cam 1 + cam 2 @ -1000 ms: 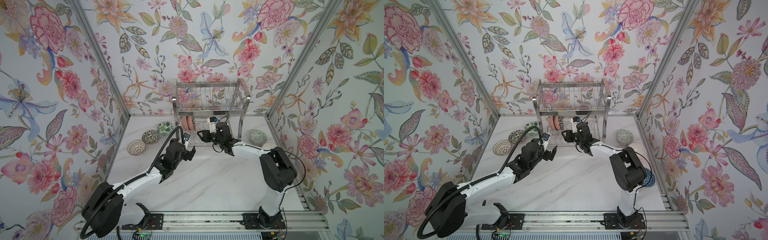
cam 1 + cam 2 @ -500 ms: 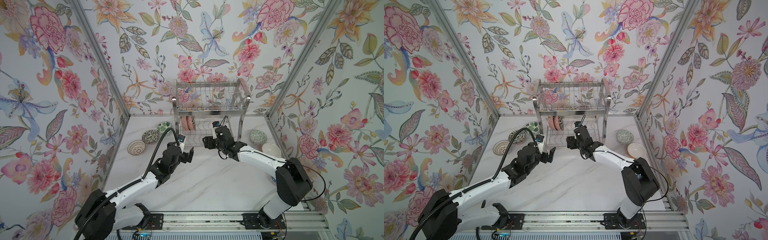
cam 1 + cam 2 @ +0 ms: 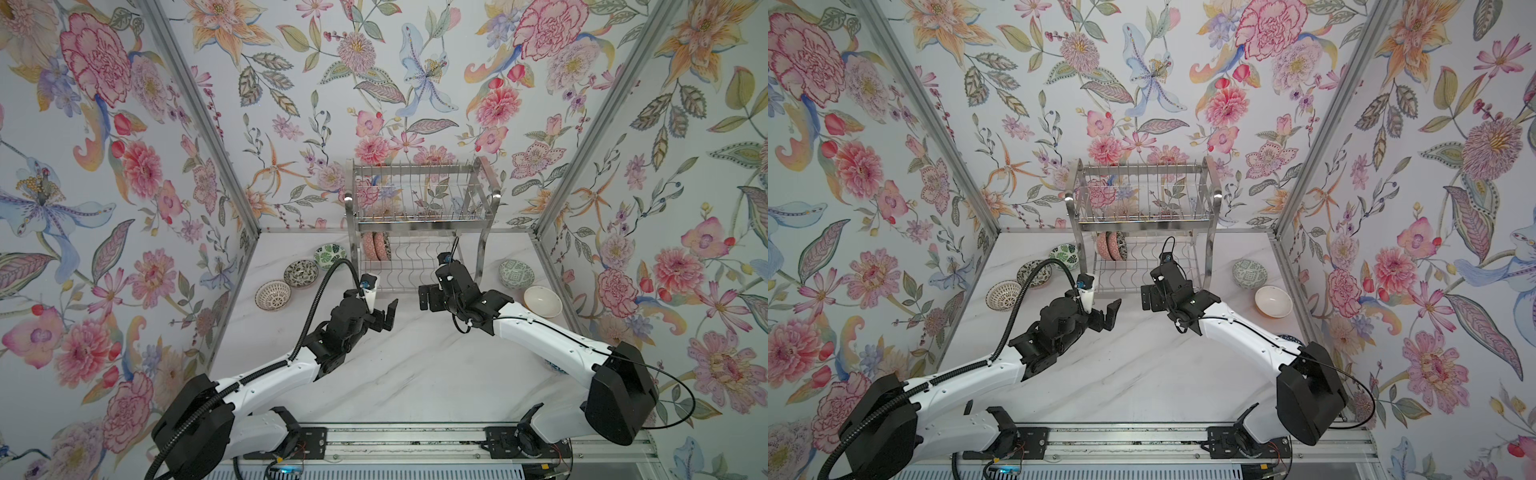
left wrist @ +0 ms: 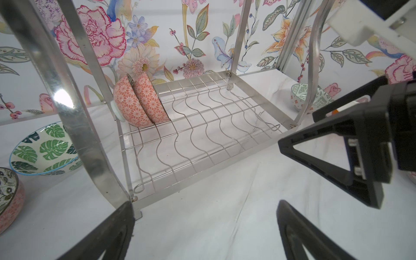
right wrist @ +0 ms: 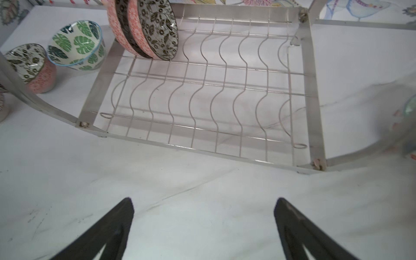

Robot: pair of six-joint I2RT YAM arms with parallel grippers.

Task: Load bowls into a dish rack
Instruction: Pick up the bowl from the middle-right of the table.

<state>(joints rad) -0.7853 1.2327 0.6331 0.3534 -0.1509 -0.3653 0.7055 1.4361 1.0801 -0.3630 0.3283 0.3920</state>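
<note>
The blue-patterned bowl stands clear of the white bowl [image 3: 1273, 302], so the robot's open right gripper keeps moving toward the blue-patterned bowl's rim [image 3: 1289, 337] and closes there.
The dish rack [image 3: 419, 226] [image 3: 1142, 226] stands at the back wall. Two pinkish bowls [image 3: 376, 246] [image 4: 139, 101] [image 5: 144, 29] lean on edge at one end of its lower tier. On the table to its left sit a green leaf bowl [image 3: 330, 257], a black-white floral bowl [image 3: 301, 273] and a net-patterned bowl [image 3: 273, 295]. To its right are a blue-green bowl [image 3: 516, 273] and a white bowl [image 3: 542, 301]. My left gripper [image 3: 385, 316] [image 4: 204, 207] and right gripper [image 3: 428, 297] [image 5: 202, 202] hover open and empty in front of the rack.
Floral walls close in the white marble table [image 3: 407, 374] on three sides. The rack's curved legs [image 4: 74, 126] stand close to the left fingers. A blue-patterned bowl [image 3: 1289, 338] peeks out under the right arm. The right gripper's fingers [image 4: 337, 146] show in the left wrist view.
The right gripper has opened wide and drawn back out of the rack's lower tier toward the front. The left arm has pulled back slightly, still open.
</note>
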